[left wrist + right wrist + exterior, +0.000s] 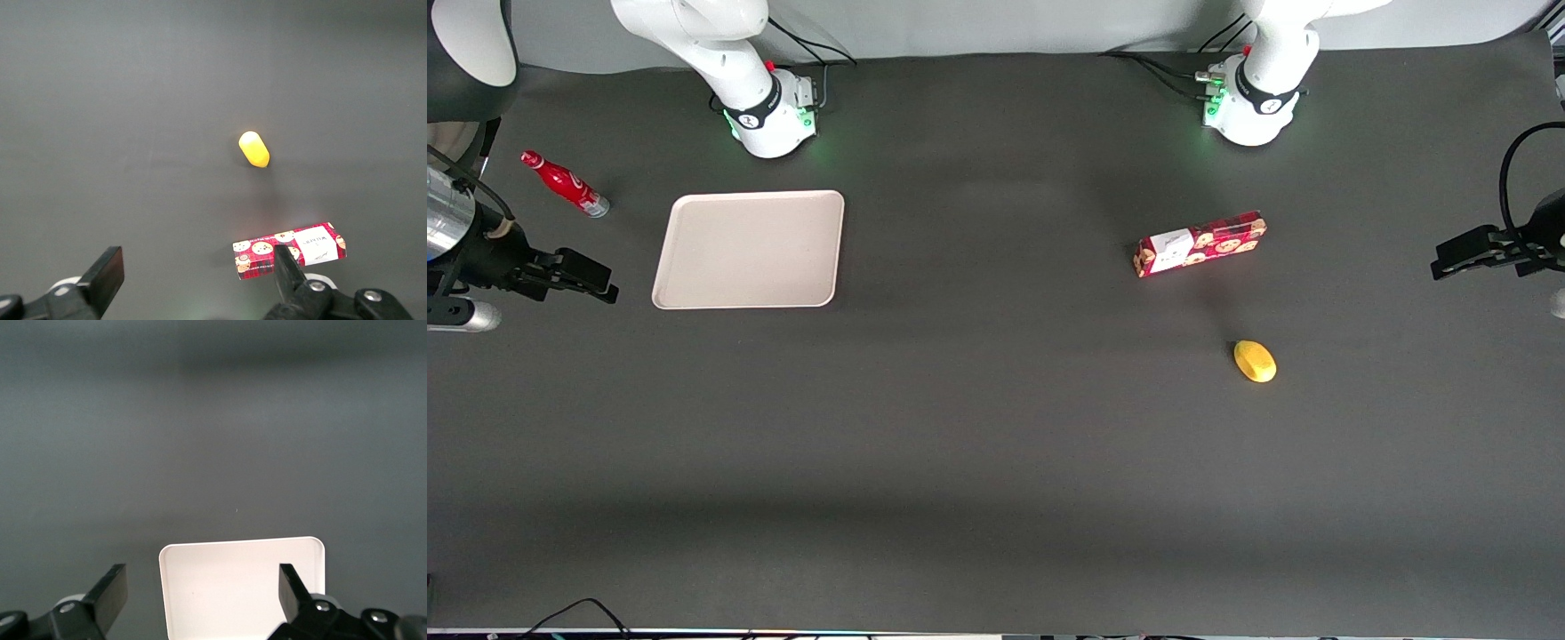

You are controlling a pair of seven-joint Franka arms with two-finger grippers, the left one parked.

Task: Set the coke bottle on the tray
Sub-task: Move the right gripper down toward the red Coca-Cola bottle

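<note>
The coke bottle (567, 186) will come along in one piece, bottom first, when the robot carries it, because the red cap (532, 159) sits snugly on the bottle's neck.
The coke bottle (565, 182), small, red, with a red cap and a silvery base, lies on its side on the dark table toward the working arm's end, apart from the tray. The tray (749, 249) is flat, beige-pink and bare, and it also shows in the right wrist view (240, 587). My right gripper (605, 280) hangs above the table beside the tray, nearer to the front camera than the bottle. It is open and empty (200, 577), and part of the tray shows between its fingers. The bottle is out of the right wrist view.
A red cookie box (1200, 243) lies toward the parked arm's end and also shows in the left wrist view (290, 249). A yellow rounded object (1255, 361) lies nearer to the front camera than the box. The arm bases (769, 111) stand at the table's back edge.
</note>
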